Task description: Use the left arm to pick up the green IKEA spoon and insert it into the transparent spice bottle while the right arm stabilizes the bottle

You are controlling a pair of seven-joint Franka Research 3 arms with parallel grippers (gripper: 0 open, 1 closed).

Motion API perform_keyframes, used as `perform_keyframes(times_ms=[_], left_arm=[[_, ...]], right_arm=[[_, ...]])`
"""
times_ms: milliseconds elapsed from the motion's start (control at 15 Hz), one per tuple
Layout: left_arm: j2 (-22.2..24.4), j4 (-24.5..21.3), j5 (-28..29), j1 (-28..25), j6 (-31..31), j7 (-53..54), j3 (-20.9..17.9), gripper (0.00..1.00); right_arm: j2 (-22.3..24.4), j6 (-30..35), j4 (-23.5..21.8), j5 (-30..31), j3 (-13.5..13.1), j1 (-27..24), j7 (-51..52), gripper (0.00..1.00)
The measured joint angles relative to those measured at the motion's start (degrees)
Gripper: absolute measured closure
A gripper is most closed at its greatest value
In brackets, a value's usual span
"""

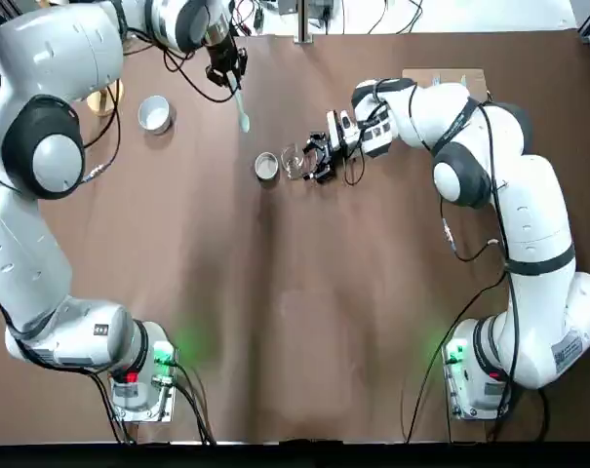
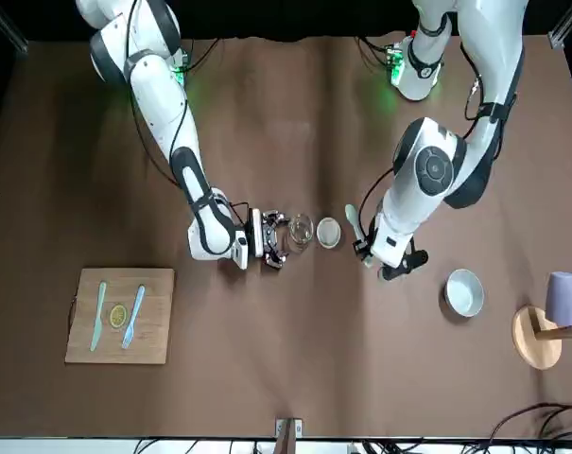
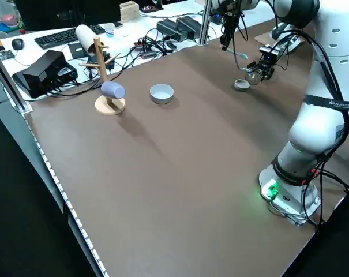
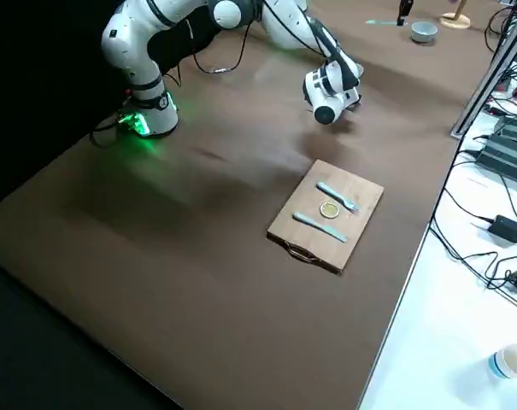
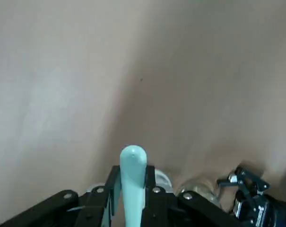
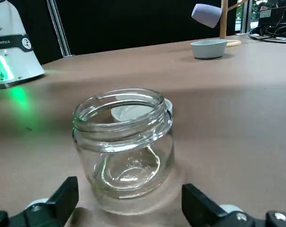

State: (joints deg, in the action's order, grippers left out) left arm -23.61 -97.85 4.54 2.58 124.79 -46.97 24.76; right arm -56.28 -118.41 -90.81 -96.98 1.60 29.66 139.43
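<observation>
The transparent spice bottle (image 6: 125,147) is squat and wide-mouthed, so the green IKEA spoon (image 2: 353,218) will lean against its rim, handle sticking out, when I insert it.
The pale green IKEA spoon (image 1: 242,109) hangs above the table with my left gripper (image 1: 231,83) shut on its handle; its bowl end juts out past the fingers (image 5: 132,163). The transparent spice bottle (image 1: 293,161) stands upright and uncapped on the table, a little nearer the robot and to the right of the spoon. My right gripper (image 1: 312,160) lies low at the bottle's right side, open. Its fingers reach toward both sides of the bottle (image 6: 124,142) without visibly touching it. In the front view the spoon (image 2: 352,219) is right of the bottle (image 2: 302,229).
A round grey-rimmed cap (image 1: 266,166) lies just left of the bottle. A white bowl (image 1: 155,113) and a wooden mug rack with a lilac mug (image 2: 560,301) stand far left. A wooden board (image 2: 120,315) with a turquoise fork and knife is far right.
</observation>
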Motion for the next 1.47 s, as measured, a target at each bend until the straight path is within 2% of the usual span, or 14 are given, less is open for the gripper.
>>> perform_keyframes(times_ms=[67, 200, 467, 733, 1000, 1133, 1467], left_arm=[[0.0, 2.6, -2.8, -0.4, -5.0, 0.6, 0.0, 0.76], [-0.1, 4.5, -5.1, -0.7, -7.3, 2.1, 0.0, 0.76], [-0.2, 5.5, -5.6, -1.6, -8.6, 4.5, -0.1, 0.76], [-1.6, 7.2, -8.1, -2.0, -8.7, 15.3, -0.1, 0.76], [-3.0, 7.7, -9.2, -2.5, -8.9, 38.8, 0.0, 0.76], [-3.5, 7.8, -11.0, -2.7, -9.1, 47.1, 0.0, 0.76], [-5.1, 7.9, -24.1, -4.7, -10.0, 69.5, 0.0, 0.76]], right_arm=[[-0.2, 0.0, 0.3, -0.8, 0.0, 0.2, 0.0, 0.00], [-0.4, 0.0, 0.5, -2.0, 0.0, 0.4, 0.0, 0.00], [-0.5, 0.0, 1.0, -2.6, -0.2, 0.2, 0.0, 0.00], [-0.7, 0.0, 1.1, -4.1, -0.3, 0.2, 0.0, 0.00], [-0.7, 0.1, 1.2, -4.1, -0.2, 0.5, 0.0, 0.00], [-0.7, 0.1, 1.2, -4.1, -0.1, 0.9, 0.0, 0.00], [-0.8, 0.1, 1.2, -4.3, -0.1, 1.2, 0.0, 0.00]])
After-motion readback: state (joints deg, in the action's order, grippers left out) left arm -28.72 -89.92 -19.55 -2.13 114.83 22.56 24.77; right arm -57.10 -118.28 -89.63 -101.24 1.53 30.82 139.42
